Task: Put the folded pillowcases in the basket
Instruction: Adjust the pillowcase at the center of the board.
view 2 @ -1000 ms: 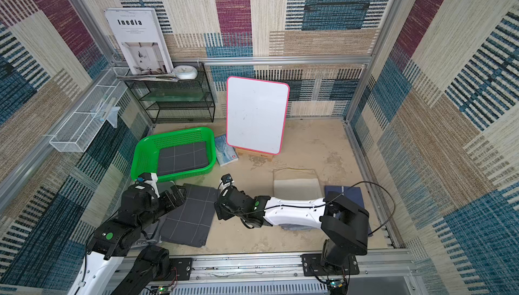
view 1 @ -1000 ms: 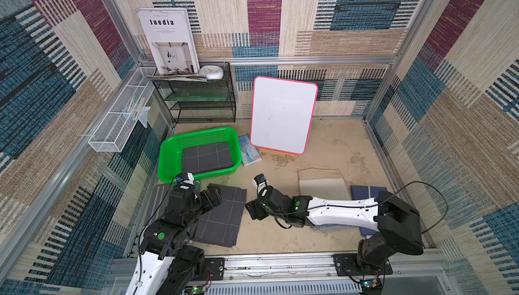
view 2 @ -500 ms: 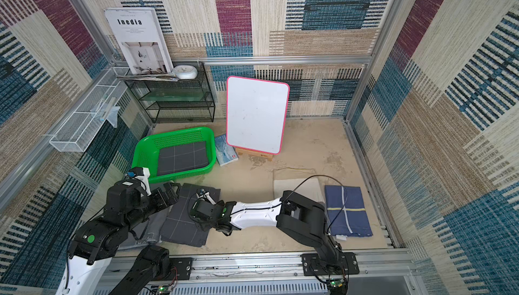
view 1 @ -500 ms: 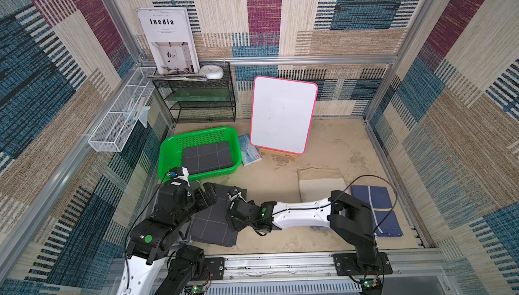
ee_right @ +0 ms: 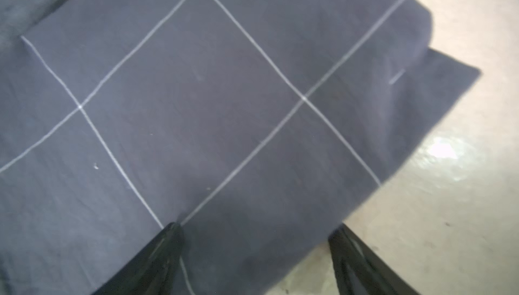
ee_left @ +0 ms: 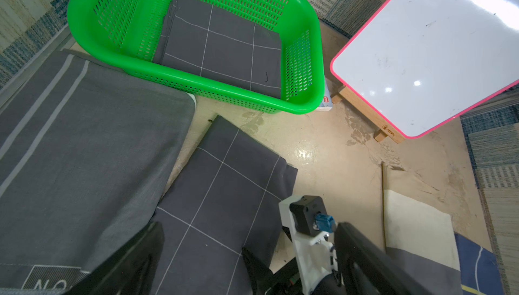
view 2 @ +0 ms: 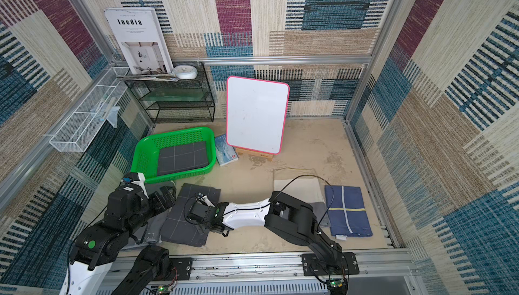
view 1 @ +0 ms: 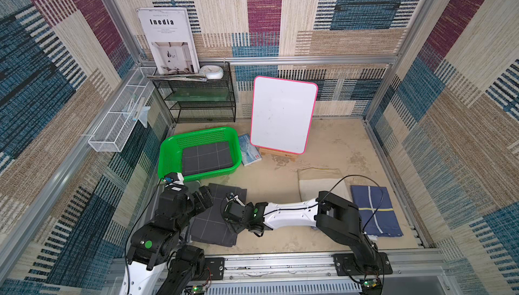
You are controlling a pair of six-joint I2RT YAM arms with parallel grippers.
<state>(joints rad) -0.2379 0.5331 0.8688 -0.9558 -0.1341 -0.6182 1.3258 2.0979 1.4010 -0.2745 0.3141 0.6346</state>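
Note:
The grid pillowcase lies slanted (ee_left: 168, 193) against the grey striped cloth, so the robot should pull the pillowcase onto the open floor (ee_left: 332, 168) and turn it until it is square to the basket.
The green basket (view 1: 168, 150) (view 2: 140, 150) (ee_left: 196, 91) stands at the left. One folded dark grey grid pillowcase (view 1: 207, 157) (ee_left: 222, 52) lies inside it. A second folded grid pillowcase (view 1: 213, 223) (view 2: 182, 223) (ee_left: 219, 195) (ee_right: 196, 111) lies on the floor in front of the basket. My right gripper (view 1: 231, 223) (ee_right: 255, 240) is open low over that pillowcase's right edge, one finger above the cloth and the other above bare floor. Over the pillowcase's left side my left gripper (view 1: 206, 199) (ee_left: 248, 229) is open and holds nothing.
A lighter grey striped cloth (ee_left: 84, 139) lies under my left arm. A pink-rimmed whiteboard (view 1: 283, 113) and a blue booklet (view 1: 248, 150) stand right of the basket. Beige cloth (view 1: 320, 184) and blue cloth (view 1: 373, 209) lie at the right. A black wire shelf (view 1: 202, 97) is at the back.
My right arm has swung left from the middle of the floor to the pillowcase's right edge, uncovering the blue cloth. The left arm has shifted only slightly.

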